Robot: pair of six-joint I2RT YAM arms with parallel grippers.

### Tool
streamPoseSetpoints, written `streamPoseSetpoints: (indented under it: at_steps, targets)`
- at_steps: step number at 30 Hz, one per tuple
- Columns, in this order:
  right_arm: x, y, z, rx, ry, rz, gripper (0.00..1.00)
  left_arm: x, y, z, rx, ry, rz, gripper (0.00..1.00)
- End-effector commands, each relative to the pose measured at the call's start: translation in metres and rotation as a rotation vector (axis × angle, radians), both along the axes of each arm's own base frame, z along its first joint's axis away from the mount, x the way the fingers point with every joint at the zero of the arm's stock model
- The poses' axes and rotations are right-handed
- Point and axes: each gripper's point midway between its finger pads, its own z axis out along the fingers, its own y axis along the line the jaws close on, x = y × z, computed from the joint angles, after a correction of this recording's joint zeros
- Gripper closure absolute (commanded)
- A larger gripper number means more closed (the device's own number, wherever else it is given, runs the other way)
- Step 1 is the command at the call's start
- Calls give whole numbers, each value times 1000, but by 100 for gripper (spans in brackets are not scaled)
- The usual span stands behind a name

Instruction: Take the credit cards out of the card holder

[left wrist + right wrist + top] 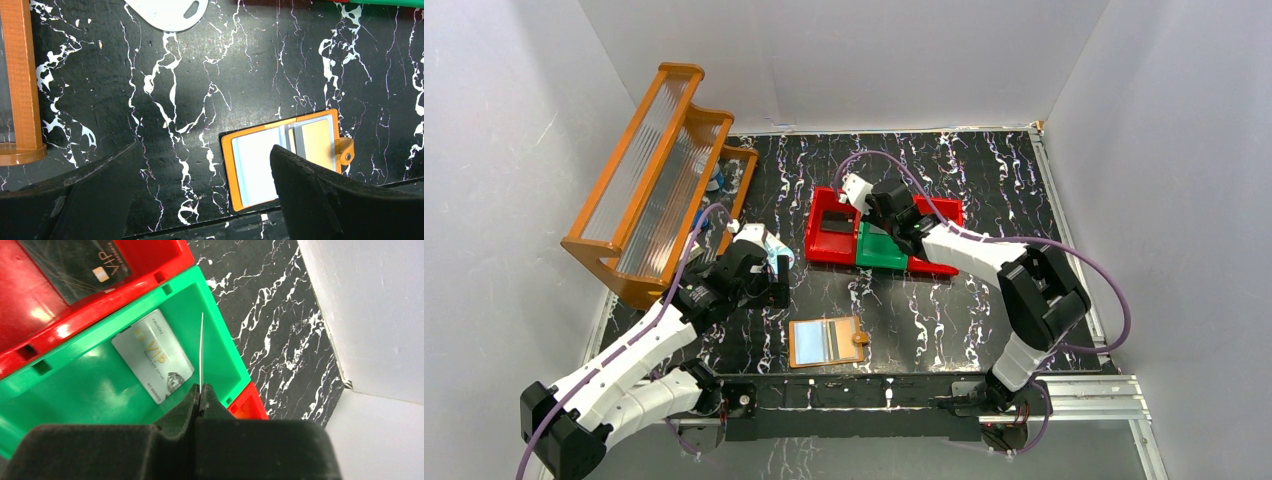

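Observation:
My right gripper should keep lowering the thin card, which hangs edge-on over the open green bin, until the card is inside the bin's sides, and then let go.
The orange card holder lies open and flat near the table's front edge. A tan credit card with a dark stripe sits in the right sleeve of the card holder. My left gripper hangs open above the table, just left of the holder and touching nothing. Over the bins, my right gripper is shut on a thin card seen edge-on above the green bin. A silver VIP card lies in that bin. A dark card lies in the red bin.
An orange rack with ribbed clear panels stands at the back left. A pale blue-and-white oval item lies beyond my left gripper. The red and green bins sit mid-table under my right gripper. White walls close in the table.

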Motion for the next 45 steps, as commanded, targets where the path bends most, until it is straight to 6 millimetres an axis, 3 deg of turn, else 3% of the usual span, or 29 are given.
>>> streamPoseSetpoints:
  at_steps: [1,9,10,15,23,30,33,35,37,45]
  targets:
    - [27,-2,25,-41,-82,0,100,2,5,10,3,-29,13,2]
    - [16,5,-1,-119,33,118,100,1,4,10,-2,-27,11,2]
    - [15,5,-11,-138,57,129,100,2,4,10,-2,-27,11,2]
    - [19,5,-31,-202,85,143,100,2,4,8,4,-22,10,2]
    - [43,3,-41,-310,21,128,96,2,6,9,8,-27,16,2]
    - [38,1,-55,-346,64,161,88,2,5,9,5,-24,14,2]
    - [31,0,-55,-340,101,168,81,2,6,9,8,-27,17,2]
    - [25,0,-54,-323,127,173,62,2,5,9,7,-25,16,2]
    - [22,0,-49,-307,137,170,54,2,5,8,7,-23,14,2]
    - [12,9,-3,-140,100,145,49,1,4,7,4,-15,9,2]
